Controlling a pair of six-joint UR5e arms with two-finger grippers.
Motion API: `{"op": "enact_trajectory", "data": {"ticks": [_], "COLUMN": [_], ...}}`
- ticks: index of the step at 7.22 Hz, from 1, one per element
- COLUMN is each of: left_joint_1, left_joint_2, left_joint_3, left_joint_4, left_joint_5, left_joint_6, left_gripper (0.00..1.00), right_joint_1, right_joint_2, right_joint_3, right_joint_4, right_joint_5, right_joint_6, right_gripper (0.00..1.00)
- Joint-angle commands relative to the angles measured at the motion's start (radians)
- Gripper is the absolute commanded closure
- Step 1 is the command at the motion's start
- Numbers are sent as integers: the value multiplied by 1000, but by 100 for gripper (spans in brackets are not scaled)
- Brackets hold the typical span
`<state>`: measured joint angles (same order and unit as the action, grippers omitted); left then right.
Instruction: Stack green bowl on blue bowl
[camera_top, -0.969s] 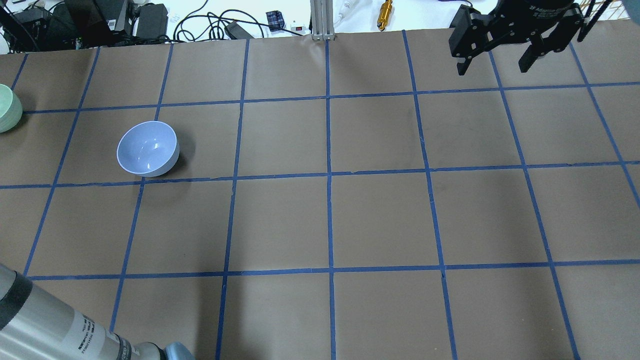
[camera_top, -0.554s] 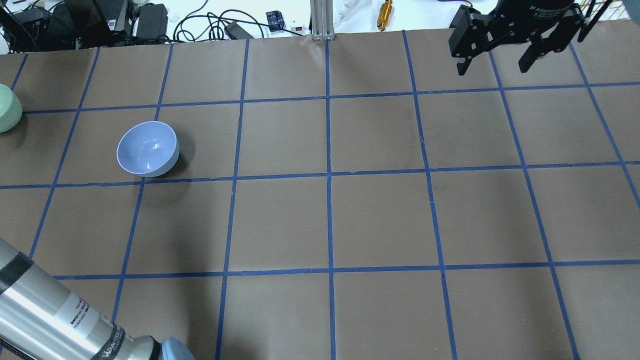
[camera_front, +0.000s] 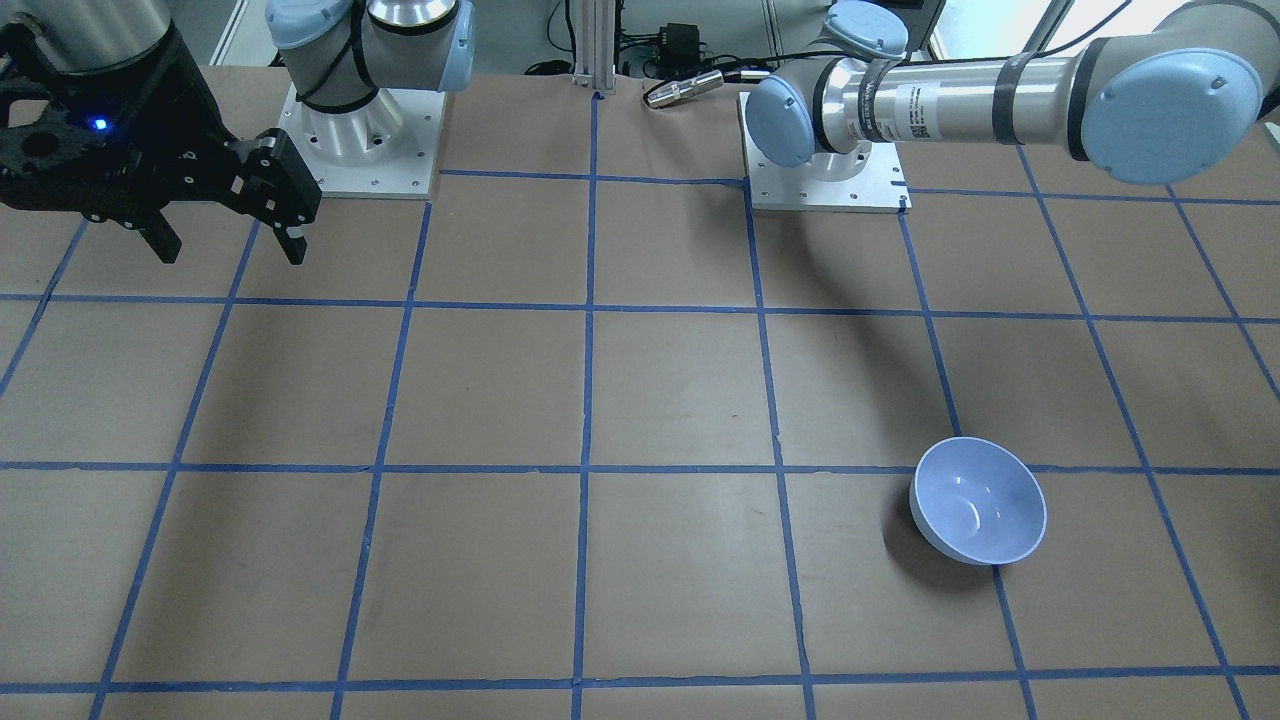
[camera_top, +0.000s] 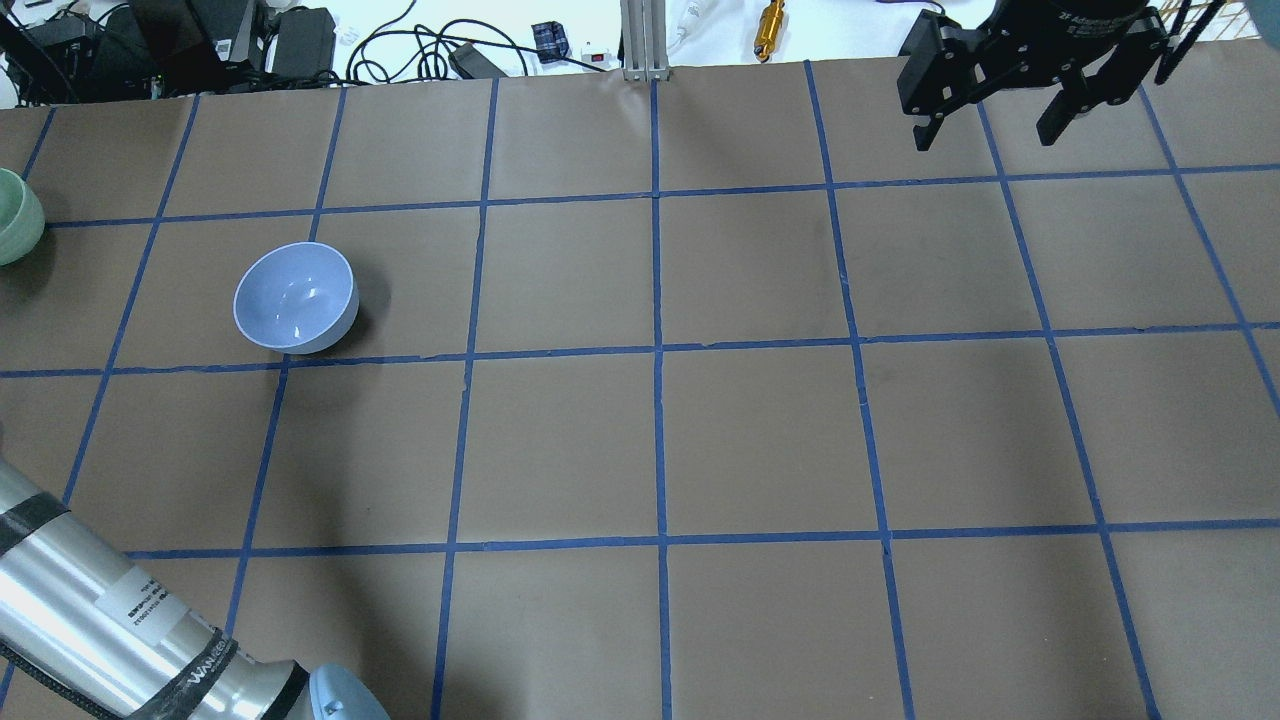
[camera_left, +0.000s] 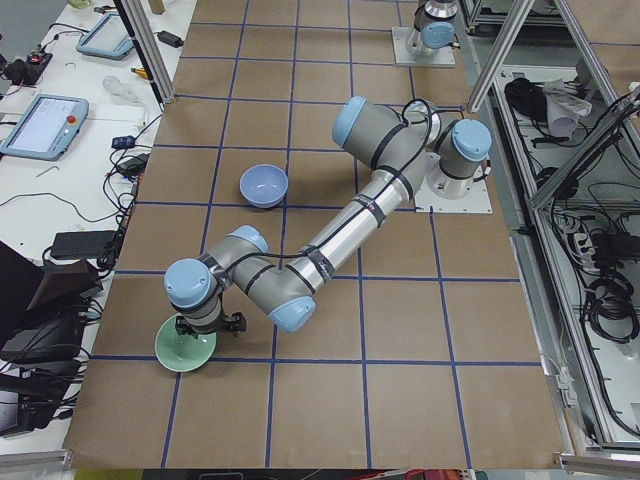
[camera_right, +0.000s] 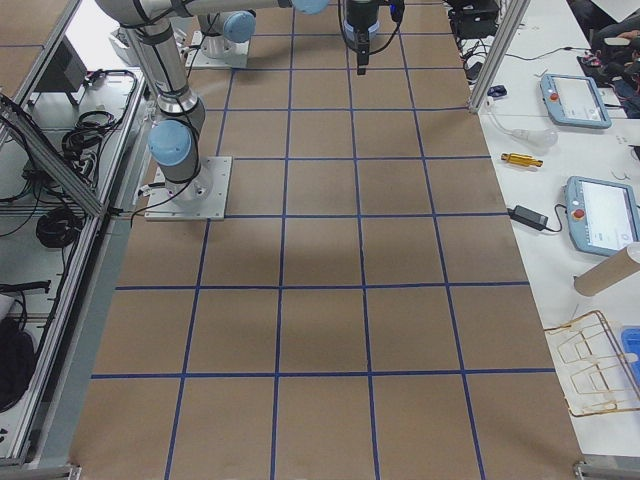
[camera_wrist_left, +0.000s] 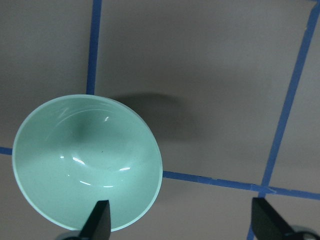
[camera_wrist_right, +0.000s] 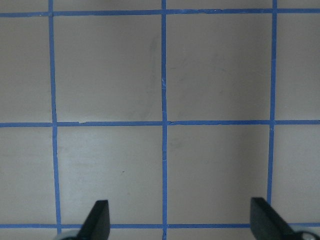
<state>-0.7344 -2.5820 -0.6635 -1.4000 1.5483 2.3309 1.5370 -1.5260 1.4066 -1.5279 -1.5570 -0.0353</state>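
The green bowl (camera_wrist_left: 87, 162) will sit deep in the blue bowl, with the rims almost touching, when I lower it, because the blue bowl's empty inside (camera_front: 978, 498) opens to a wide rim.
The green bowl (camera_wrist_left: 85, 160) stands upright near the table's left end; it also shows in the exterior left view (camera_left: 185, 350) and at the overhead view's left edge (camera_top: 15, 215). My left gripper (camera_wrist_left: 182, 222) hangs open above it, one fingertip (camera_wrist_left: 100, 222) over the bowl's near rim and the other outside it over bare table. The blue bowl (camera_top: 295, 297) stands upright and empty about two grid squares away, also in the front-facing view (camera_front: 978, 512). My right gripper (camera_top: 990, 125) is open and empty, high over the table's far right part (camera_front: 230, 245).
Cables, power bricks and a brass cylinder (camera_top: 770, 30) lie beyond the table's far edge, beside an aluminium post (camera_top: 640, 40). The two arm bases (camera_front: 355, 140) (camera_front: 825, 175) stand at the robot's side. The green bowl is close to the table's left end (camera_left: 100, 400).
My left arm's forearm has shifted forward in the overhead view. Both bowls and my right gripper stay where they were.
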Motion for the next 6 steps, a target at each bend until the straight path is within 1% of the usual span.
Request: {"op": "enact_trajectory", "data": {"ticks": [1, 4, 5, 6], "left_joint_1": [16, 23, 23, 23], "left_joint_2": [-38, -72, -79, -81], "left_joint_3": [5, 7, 7, 9], "left_joint_4": [-1, 13, 33, 39], "left_joint_5": [-34, -50, -48, -50], "left_joint_6": [34, 38, 38, 39], "left_gripper": [0, 0, 6, 14], "right_joint_1": [0, 0, 0, 0], "right_joint_2": [0, 0, 1, 0], "right_joint_3": [0, 0, 0, 0], "right_joint_4": [0, 0, 0, 0], "right_joint_5": [0, 0, 0, 0], "right_joint_6": [0, 0, 0, 0], "right_gripper": [0, 0, 0, 0]}}
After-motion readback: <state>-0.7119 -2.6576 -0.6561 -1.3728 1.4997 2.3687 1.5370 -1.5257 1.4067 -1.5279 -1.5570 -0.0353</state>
